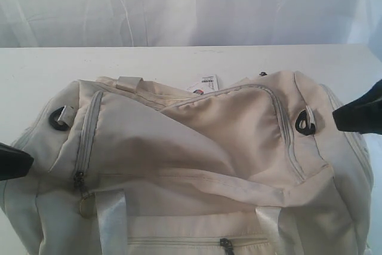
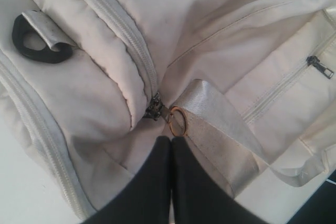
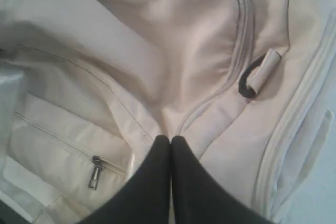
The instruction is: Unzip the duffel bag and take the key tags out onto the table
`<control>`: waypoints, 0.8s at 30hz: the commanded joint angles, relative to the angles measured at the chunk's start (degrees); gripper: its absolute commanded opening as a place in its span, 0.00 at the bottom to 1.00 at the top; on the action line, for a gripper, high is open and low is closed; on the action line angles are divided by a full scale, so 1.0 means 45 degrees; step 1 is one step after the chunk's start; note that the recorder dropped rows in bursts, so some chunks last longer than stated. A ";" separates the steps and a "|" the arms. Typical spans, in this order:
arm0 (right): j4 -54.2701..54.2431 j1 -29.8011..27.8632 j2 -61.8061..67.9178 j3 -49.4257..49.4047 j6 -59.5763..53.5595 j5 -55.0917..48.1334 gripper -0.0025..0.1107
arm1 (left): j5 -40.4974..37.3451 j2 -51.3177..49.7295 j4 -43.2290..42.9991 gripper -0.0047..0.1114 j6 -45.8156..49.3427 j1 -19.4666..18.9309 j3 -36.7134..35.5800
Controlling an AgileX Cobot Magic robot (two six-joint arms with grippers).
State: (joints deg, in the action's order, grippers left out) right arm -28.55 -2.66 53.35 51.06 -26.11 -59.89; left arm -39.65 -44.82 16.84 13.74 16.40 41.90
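Observation:
The zipper slider's ring [image 1: 87,205] lies in slack fabric, so my right gripper should pull the webbing handle [image 1: 112,224] beside it taut before my left gripper takes the ring.
The cream duffel bag [image 1: 191,147] lies on the white table [image 1: 179,61], its top zipper closed. The zipper slider [image 2: 153,109] with a thin metal ring [image 2: 177,121] sits at the bag's left end, beside a pale webbing handle [image 2: 220,129]. My left gripper [image 2: 170,139] is shut and empty, its tips just short of that ring. My right gripper [image 3: 170,138] is also shut and empty, hovering over the bag's right end near a black strap ring [image 3: 247,81]. In the exterior view only dark edges of the left gripper [image 1: 15,162] and right gripper [image 1: 358,114] show. The key tags are hidden.
A white paper barcode label [image 1: 206,83] with a red mark peeks out behind the bag. A front pocket zipper pull [image 1: 226,244] lies near the bag's front edge. Another black strap ring [image 1: 58,117] sits at the left end. A pale curtain hangs behind the table.

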 commanded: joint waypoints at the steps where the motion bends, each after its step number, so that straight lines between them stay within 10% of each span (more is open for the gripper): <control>1: 0.1274 0.1588 0.1640 0.0815 0.0862 -0.0317 0.02 | -0.0087 0.0028 0.0198 0.04 0.0006 0.0078 -0.0048; 14: 0.2015 0.8283 0.4477 0.1707 0.2973 0.2004 0.02 | -0.0087 0.0028 0.0198 0.04 0.0006 0.0078 -0.0048; 24: 0.1889 0.9392 0.6795 0.1707 0.1483 0.3389 0.16 | -0.0087 0.0028 0.0198 0.04 0.0006 0.0078 -0.0048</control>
State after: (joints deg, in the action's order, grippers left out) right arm -20.12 39.32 81.77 58.68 -17.64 -45.55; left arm -39.65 -44.82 16.84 13.74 16.40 41.90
